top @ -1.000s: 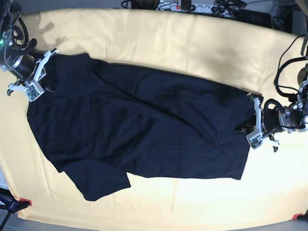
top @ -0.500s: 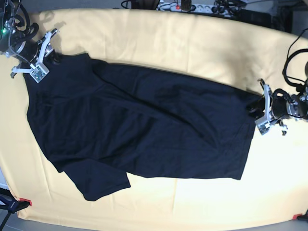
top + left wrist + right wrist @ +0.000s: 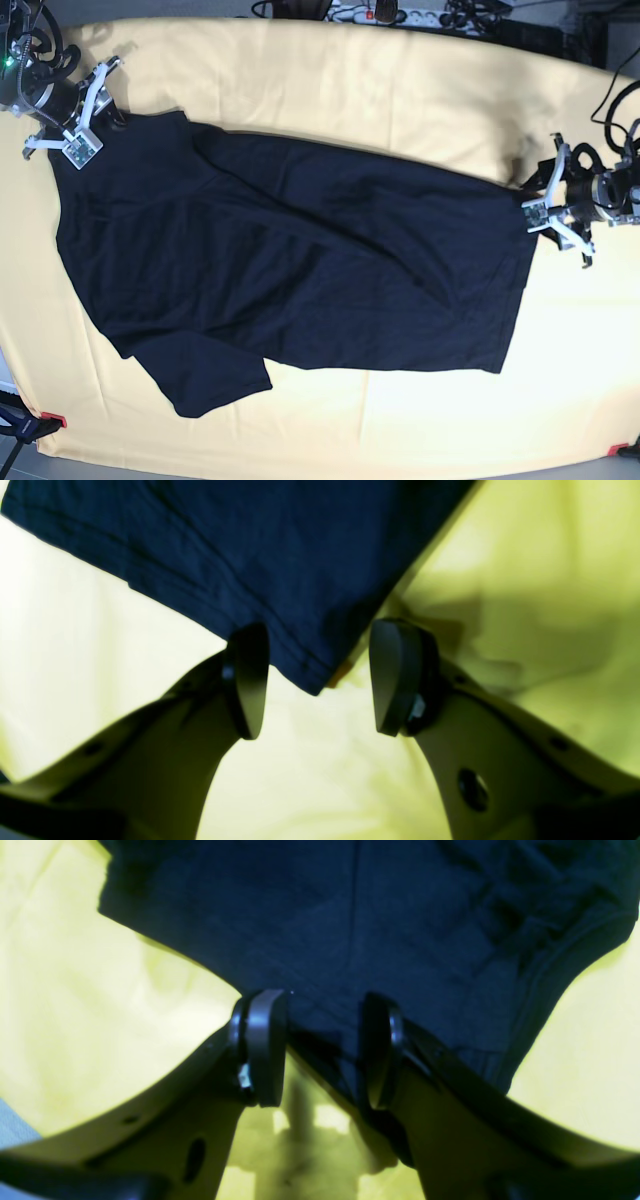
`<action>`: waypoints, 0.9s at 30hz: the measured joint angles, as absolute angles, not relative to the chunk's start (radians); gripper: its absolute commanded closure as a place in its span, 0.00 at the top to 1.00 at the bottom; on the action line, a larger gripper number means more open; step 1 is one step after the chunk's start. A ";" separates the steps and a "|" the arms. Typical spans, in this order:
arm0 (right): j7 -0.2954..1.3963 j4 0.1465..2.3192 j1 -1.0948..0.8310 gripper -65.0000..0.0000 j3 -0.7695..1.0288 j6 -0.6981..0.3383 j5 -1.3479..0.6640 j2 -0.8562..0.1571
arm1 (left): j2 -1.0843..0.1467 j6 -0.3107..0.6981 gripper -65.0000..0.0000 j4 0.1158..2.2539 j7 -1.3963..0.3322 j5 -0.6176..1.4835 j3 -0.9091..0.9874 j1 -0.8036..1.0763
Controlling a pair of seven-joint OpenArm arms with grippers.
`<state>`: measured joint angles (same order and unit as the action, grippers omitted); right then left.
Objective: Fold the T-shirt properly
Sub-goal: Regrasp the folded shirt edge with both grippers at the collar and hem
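Next, I move my left gripper further in over the cloth [image 3: 309, 624] before I close it, because the T-shirt's hem corner [image 3: 313, 681] is too shallow in its open fingers.
The dark navy T-shirt [image 3: 300, 270] lies spread flat on the table, a sleeve pointing to the near left. My left gripper [image 3: 540, 195] is open at the shirt's far right corner. In the left wrist view the gripper [image 3: 320, 680] has its pads apart, with the shirt's hem corner [image 3: 280, 555] reaching down between them. My right gripper [image 3: 100, 115] is open at the shirt's far left corner. In the right wrist view the gripper [image 3: 322, 1050] straddles the shirt's edge [image 3: 375, 915], its jaws apart and not closed on the cloth.
A pale yellow cloth [image 3: 350, 90] covers the whole table under the shirt. Cables and a power strip [image 3: 400, 15] lie beyond the far edge. Red clamps hold the cloth at the near left corner [image 3: 52, 418] and the near right corner [image 3: 617, 450].
My left gripper has moved along the shirt's right edge toward the far corner. My right gripper moved slightly to the shirt's far left corner and has stayed there.
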<state>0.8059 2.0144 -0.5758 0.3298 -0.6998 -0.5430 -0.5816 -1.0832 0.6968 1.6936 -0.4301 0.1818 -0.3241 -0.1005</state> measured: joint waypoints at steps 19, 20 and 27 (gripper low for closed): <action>0.817 2.014 -0.576 0.43 0.330 -0.700 -0.543 -0.581 | -1.138 0.638 0.51 1.694 -0.117 -0.234 -0.484 -0.100; 0.817 2.014 -0.575 0.43 0.330 -0.700 -0.543 -0.582 | -1.136 0.624 0.51 1.694 -0.122 -0.253 -0.485 -0.103; 0.818 2.014 -0.575 0.42 0.330 -0.700 -0.543 -0.582 | -1.135 0.615 0.51 1.692 -0.127 -0.254 -0.484 -0.153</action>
<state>0.8177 2.0144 -0.5755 0.3298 -0.6998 -0.5430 -0.5816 -1.1351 0.6147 1.6917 -0.1268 -0.2543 -0.4843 -0.1528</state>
